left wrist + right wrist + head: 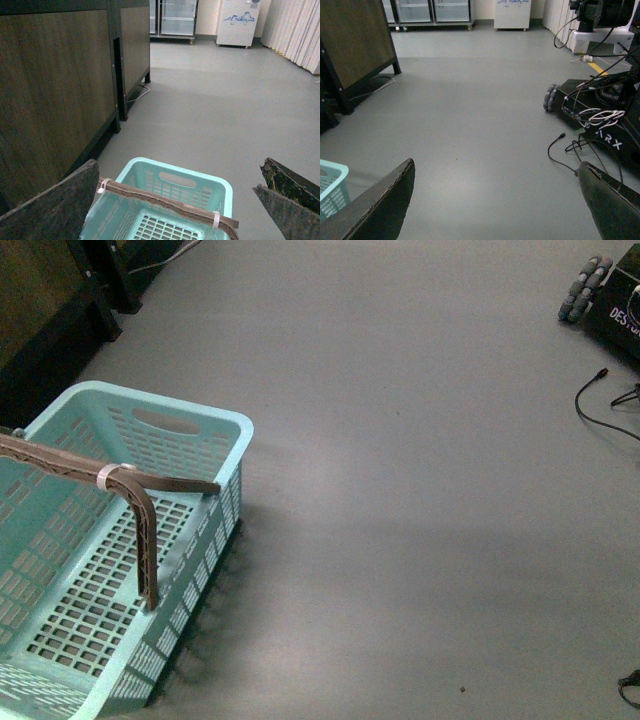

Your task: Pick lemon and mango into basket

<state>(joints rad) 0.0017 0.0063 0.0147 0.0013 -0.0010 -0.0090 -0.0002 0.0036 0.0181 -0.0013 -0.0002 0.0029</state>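
Observation:
White straps (107,475) tie the brown ribbed handles above the basket's opening (120,550) and their ends spread out along the basket's rim, so I expect the basket to hang with its opening facing up when I lift it.
The pale teal basket (190,530) stands on the grey floor at the left of the front view, with nothing in the part I see. Its brown ribbed handles (140,530) hang over the inside, tied with a white strap. In the left wrist view the basket (220,187) lies below my left gripper (177,200), which is open with its fingers (55,207) wide apart over it. A corner of the basket (332,187) shows in the right wrist view. My right gripper (495,200) is open above bare floor. The lemon and the mango are out of view.
A dark wooden cabinet (55,85) stands beside the basket. A black wheeled robot base (600,112) with loose cables (560,150) sits on the floor to the right. Glass-door fridges (172,20) and a white chest (237,22) line the far wall.

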